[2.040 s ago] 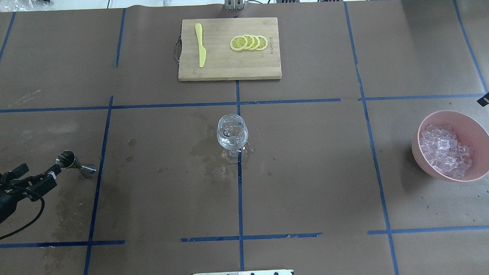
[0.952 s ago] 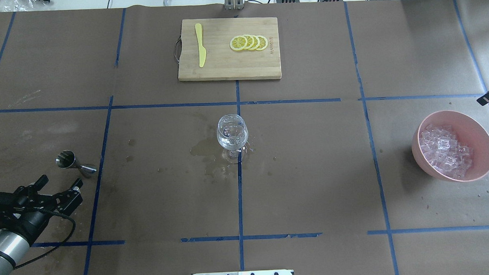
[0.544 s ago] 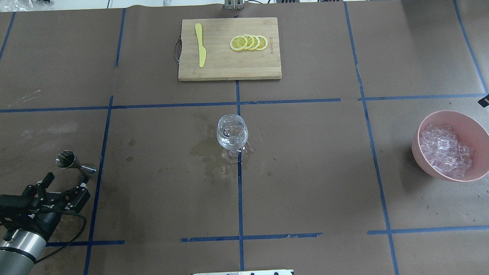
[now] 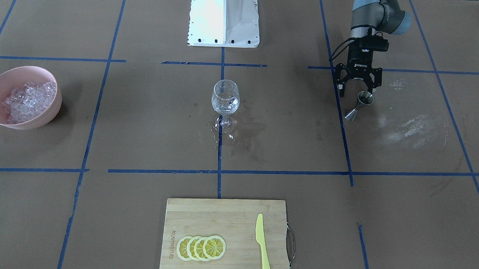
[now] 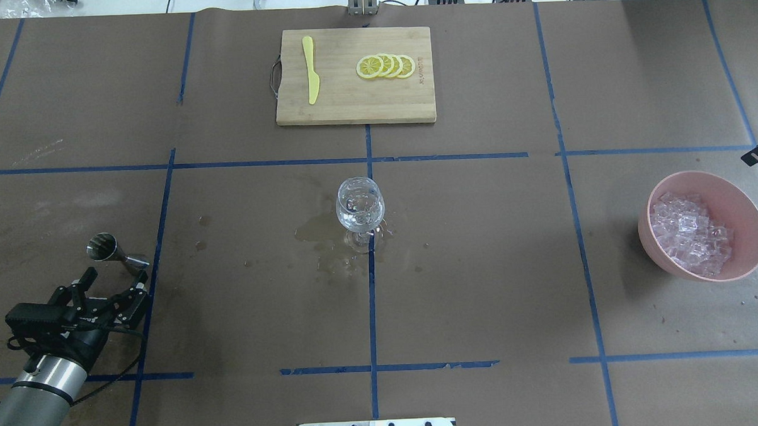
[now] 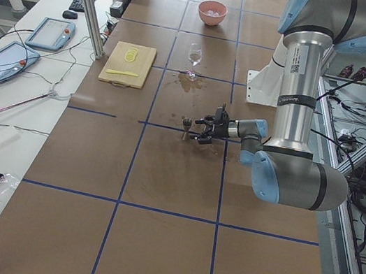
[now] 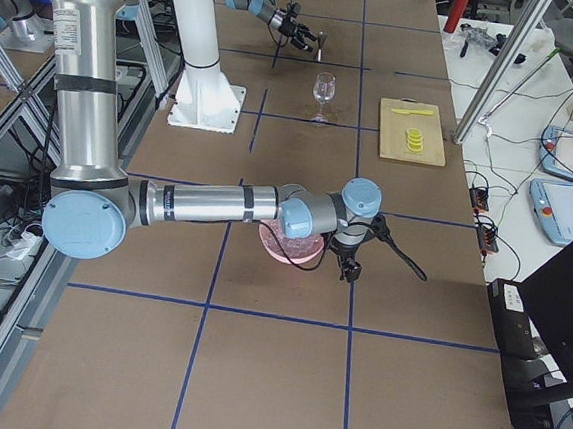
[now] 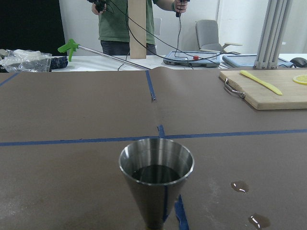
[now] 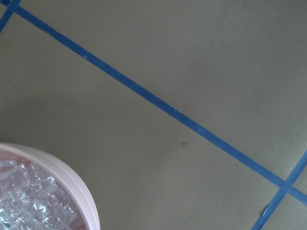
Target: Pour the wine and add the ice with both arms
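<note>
The steel jigger (image 4: 359, 105) shows a flat dark surface (image 8: 156, 174) inside, so I expect all of its liquid to pour out when the robot tips the jigger over the wine glass.
A wine glass (image 5: 360, 207) stands upright at the table's middle with clear ice cubes in it; it also shows in the front view (image 4: 225, 97). A wet patch surrounds its foot. A steel jigger (image 5: 117, 252) stands upright at the left and fills the left wrist view (image 8: 156, 182), with dark liquid at its bottom. My left gripper (image 5: 115, 280) is open and empty, just short of the jigger on the near side (image 4: 357, 90). A pink bowl (image 5: 648, 241) holds ice cubes (image 5: 688, 234) at the right. My right gripper (image 7: 347, 270) hangs beside the bowl, open and empty.
A wooden cutting board (image 5: 350, 107) with lemon slices (image 5: 385, 66) and a yellow knife (image 5: 311, 70) lies at the far middle. The white pedestal (image 4: 224, 16) stands at the robot's side. Small wet spots (image 5: 203, 220) mark the paper left of the glass. A person stands beyond the table (image 8: 127, 24).
My left gripper has drawn back from the jigger's left side, swung round to its near side and turned to point at it, staying open. The jigger, glass and bowl have not moved.
</note>
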